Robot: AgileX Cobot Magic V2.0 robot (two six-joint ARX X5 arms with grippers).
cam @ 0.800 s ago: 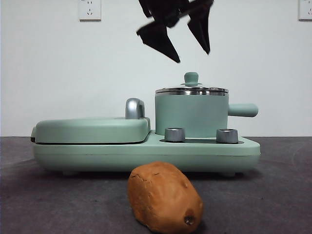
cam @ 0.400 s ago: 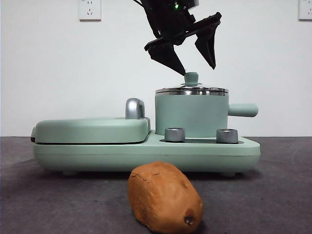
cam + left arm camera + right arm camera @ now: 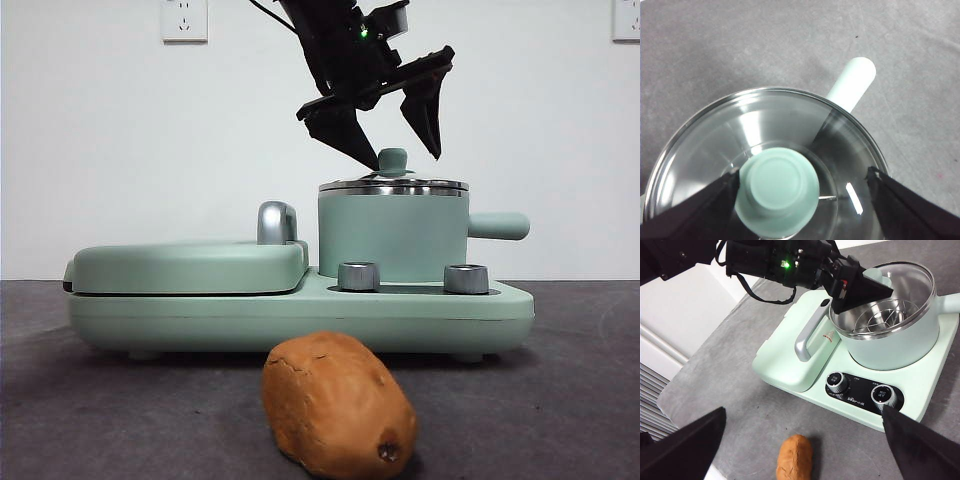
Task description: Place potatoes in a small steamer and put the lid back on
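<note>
I can see only a wire rack and grey shine (image 3: pixel 787 122) through the clear glass, so I expect the small steamer (image 3: pixel 393 236) to have no food inside when I lift the glass lid.
The orange-brown potato (image 3: pixel 338 405) lies on the table in front of the appliance; it also shows in the right wrist view (image 3: pixel 795 457). The mint-green small steamer (image 3: pixel 393 238) stands on the base with the glass lid (image 3: pixel 393 184) on it. My left gripper (image 3: pixel 405 155) is open and hangs just above the lid. In the left wrist view its jaws stand on either side of the mint knob (image 3: pixel 777 190), with one jaw close against it. My right gripper (image 3: pixel 804 411) is open and empty, high above the table.
The flat mint griddle cover (image 3: pixel 190 265) with its chrome handle (image 3: pixel 276 222) sits left of the steamer on the same base. Two steel dials (image 3: pixel 358 276) face the front. The steamer's side handle (image 3: pixel 498 226) sticks out to the right. Grey table surface surrounds the appliance.
My left gripper has come down from above and now straddles the lid's knob. The potato, steamer and lid have not moved.
</note>
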